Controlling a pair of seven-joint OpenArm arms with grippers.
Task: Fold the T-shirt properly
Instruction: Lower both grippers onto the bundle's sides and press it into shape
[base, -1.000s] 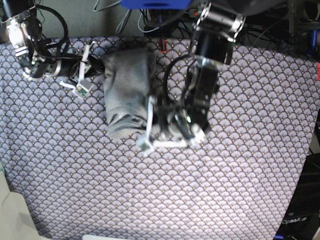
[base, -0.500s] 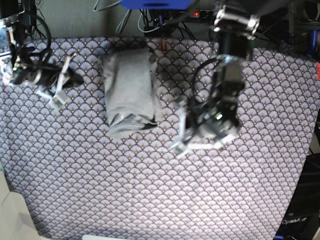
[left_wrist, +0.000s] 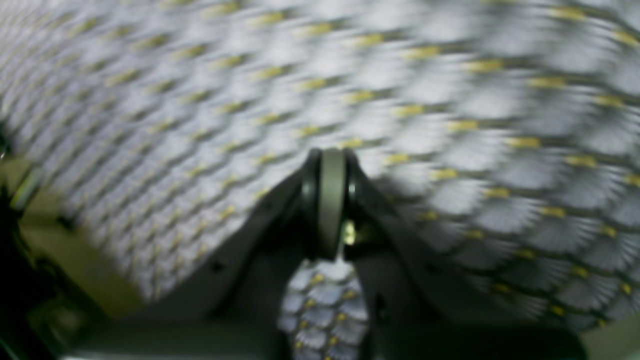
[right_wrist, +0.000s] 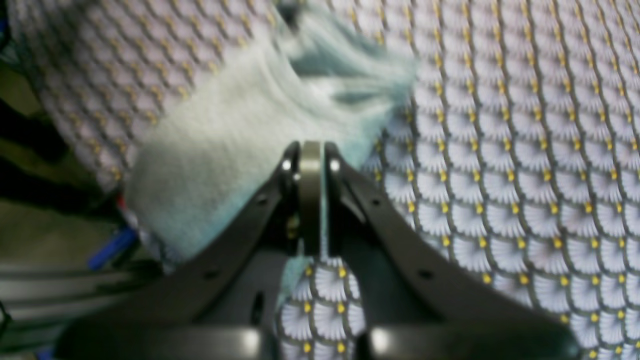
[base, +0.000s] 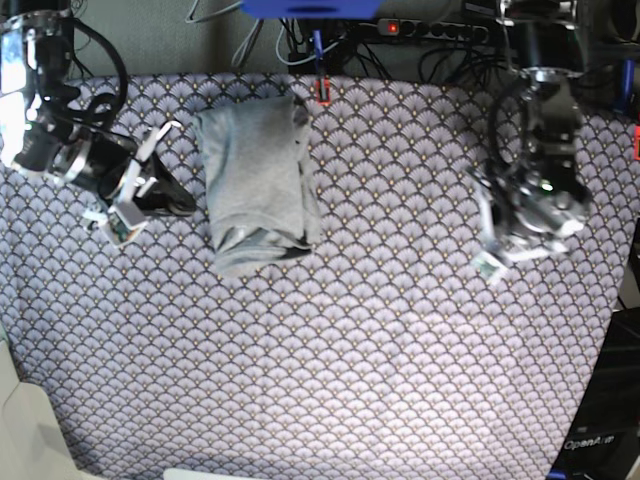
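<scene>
The T-shirt's bunched lower end (base: 252, 248) is still uneven. I should move my left gripper back to the T-shirt fold's near corner (base: 305, 242) and straighten it before pulling away.
The light grey T-shirt (base: 255, 180) lies folded into a narrow upright rectangle on the purple scallop-patterned cloth, at the back centre of the base view. Its lower end is bunched. My right gripper (base: 180, 204) hovers just left of the shirt, pointing at it, apart from it and shut on nothing. In the right wrist view the shut fingertips (right_wrist: 310, 150) sit in front of the T-shirt (right_wrist: 235, 135). My left gripper (base: 488, 228) is far to the shirt's right, shut and empty. Its wrist view shows the shut gripper (left_wrist: 325, 160) over blurred cloth only.
The purple patterned table cloth (base: 330, 370) covers the whole table. Cables and a power strip (base: 440, 30) run along the back edge. A small red object (base: 322, 92) sits at the back edge, near the shirt's upper right corner. A black box (base: 600, 430) stands at the front right.
The left gripper has swung from the shirt's lower right corner far to the right. The right gripper drew back left, then rose and came a little toward the shirt. The shirt lies as it did.
</scene>
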